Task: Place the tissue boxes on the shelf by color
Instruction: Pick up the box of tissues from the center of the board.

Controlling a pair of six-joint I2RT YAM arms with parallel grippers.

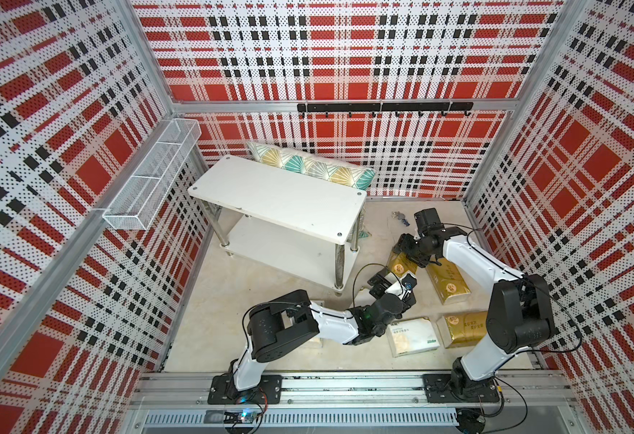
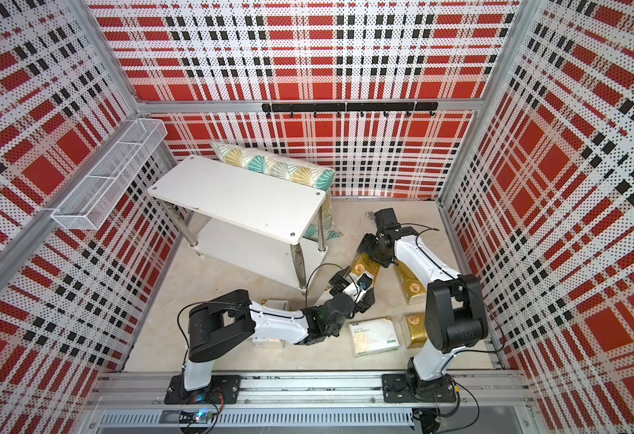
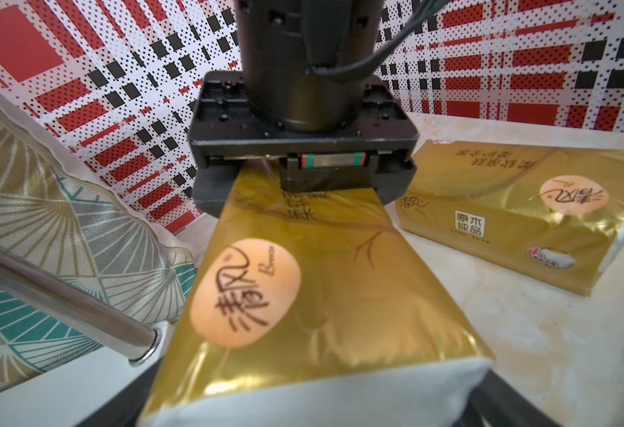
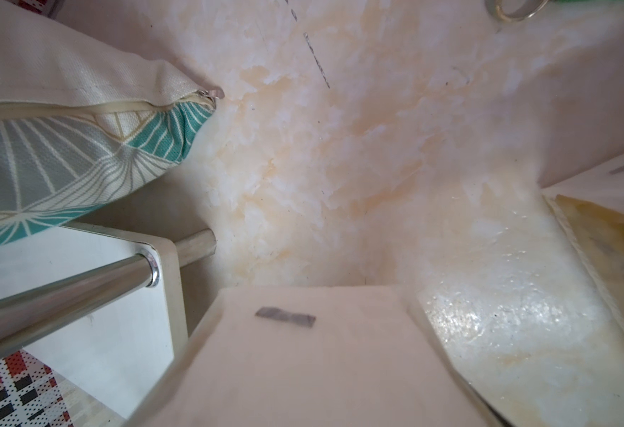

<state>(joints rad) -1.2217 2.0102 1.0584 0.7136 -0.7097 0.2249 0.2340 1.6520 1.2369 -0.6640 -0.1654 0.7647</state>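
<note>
I should use my left gripper to take the gold tissue box by its white near end (image 3: 326,400) and carry it around the front, because my right gripper is holding the box outside the shelf's near leg (image 1: 339,266).
A gold tissue box (image 1: 402,265) hangs tilted just off the shelf's (image 1: 278,195) near right leg. My right gripper (image 1: 407,250) is shut on its far end, as the left wrist view shows (image 3: 303,181). The box's white near end (image 3: 321,392) lies between the wide-apart fingers of my open left gripper (image 1: 392,283). In the right wrist view the box's pale face (image 4: 303,351) fills the foreground. On the floor lie two more gold boxes (image 1: 449,280) (image 1: 462,328) and a white box (image 1: 413,336). Another white box (image 2: 274,304) is mostly hidden under my left arm.
A teal-and-gold pillow (image 1: 308,165) leans behind the shelf. A white wire basket (image 1: 150,180) hangs on the left wall and a black hook rail (image 1: 383,107) on the back wall. A small metal item (image 1: 400,218) lies near the right arm. Chrome shelf leg (image 3: 63,295) stands close to the held box.
</note>
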